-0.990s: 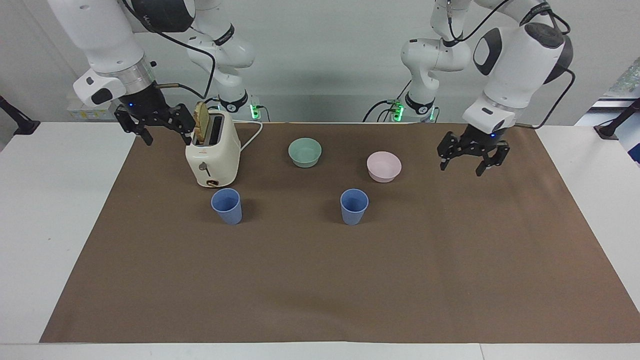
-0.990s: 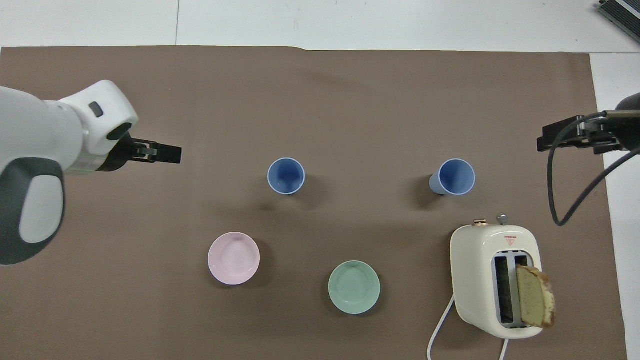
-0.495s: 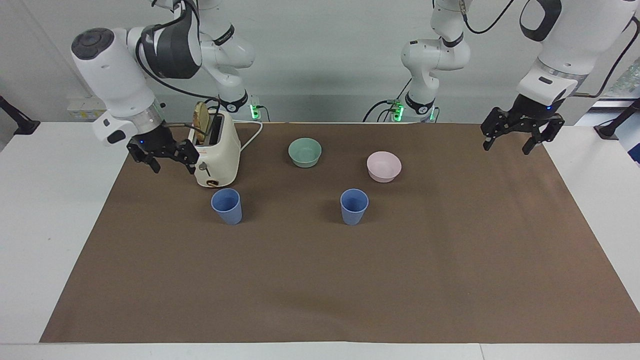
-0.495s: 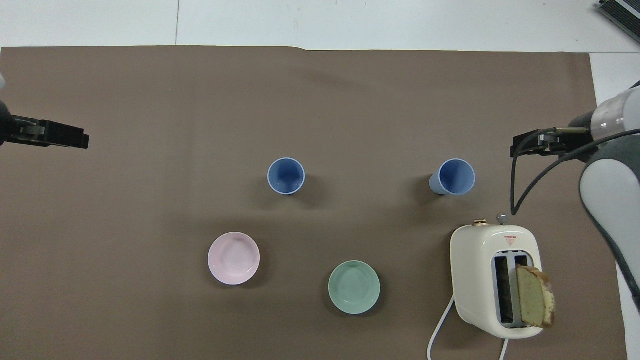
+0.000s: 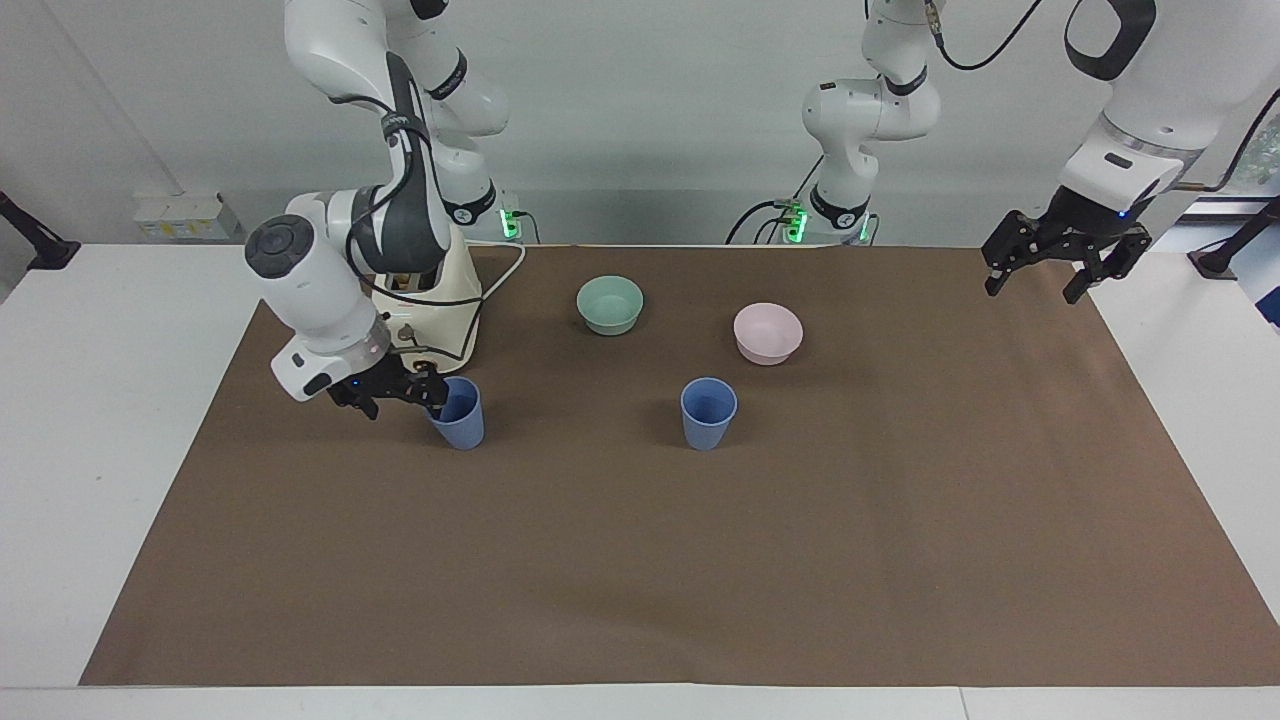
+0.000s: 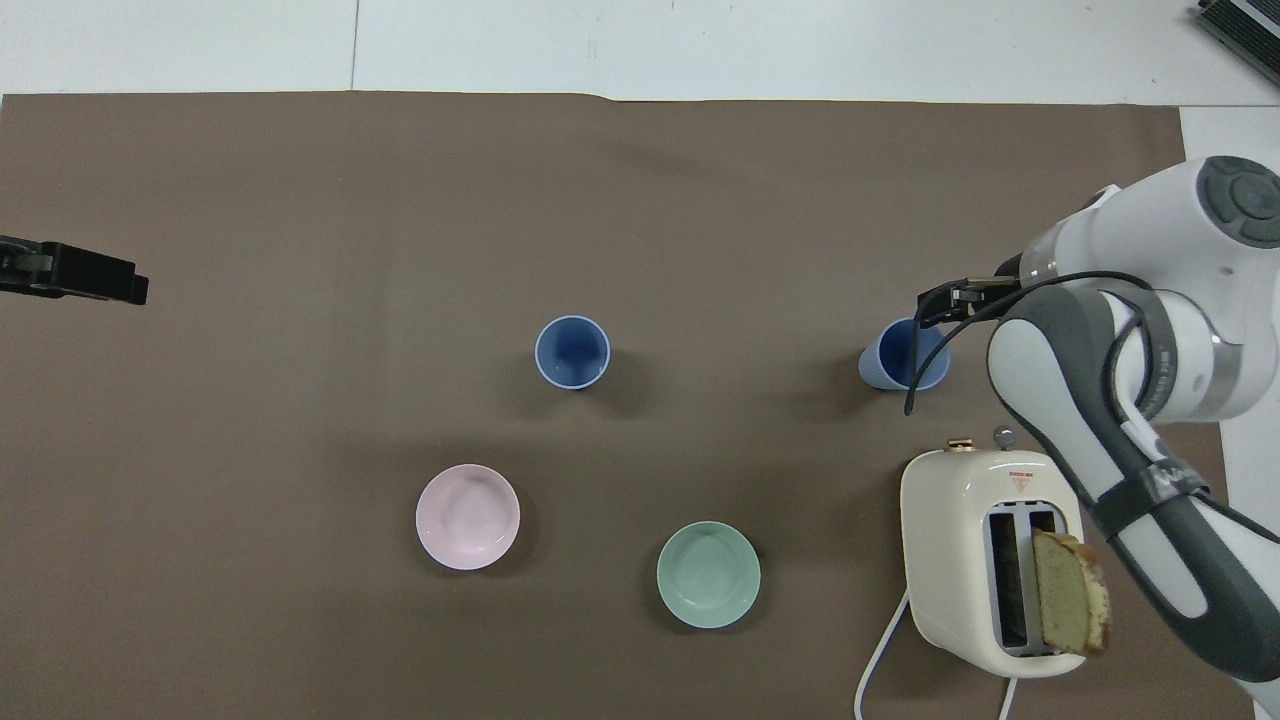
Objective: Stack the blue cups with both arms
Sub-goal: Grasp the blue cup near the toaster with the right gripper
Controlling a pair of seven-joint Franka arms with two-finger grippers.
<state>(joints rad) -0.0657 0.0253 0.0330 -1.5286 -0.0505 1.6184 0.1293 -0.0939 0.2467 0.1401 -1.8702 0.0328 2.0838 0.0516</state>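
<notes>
The blue cup at the right gripper (image 6: 902, 356) gets narrower toward its base (image 6: 870, 371), so it will slide deep into the mid-table cup when the robot lowers it.
Two blue cups stand upright on the brown mat (image 5: 640, 560). One cup (image 5: 708, 414) (image 6: 572, 352) is mid-table. The other cup (image 5: 460, 422) (image 6: 897, 365) stands just farther from the robots than the toaster. My right gripper (image 5: 397, 398) (image 6: 938, 303) is low and open beside this second cup, toward the right arm's end of the table, with one finger at the cup's rim. It holds nothing. My left gripper (image 5: 1038, 272) (image 6: 80, 280) is open and empty, raised over the mat's edge at the left arm's end.
A cream toaster (image 5: 462, 292) (image 6: 960, 520) with a bread slice (image 6: 1068, 592) in a slot stands under the right arm. A mint-green bowl (image 5: 610, 304) (image 6: 708, 574) and a pink bowl (image 5: 768, 333) (image 6: 467, 516) sit nearer to the robots than the cups.
My right gripper has come down from beside the toaster to the nearby blue cup. My left gripper has risen and pulled back to the mat's edge. The cups have not moved.
</notes>
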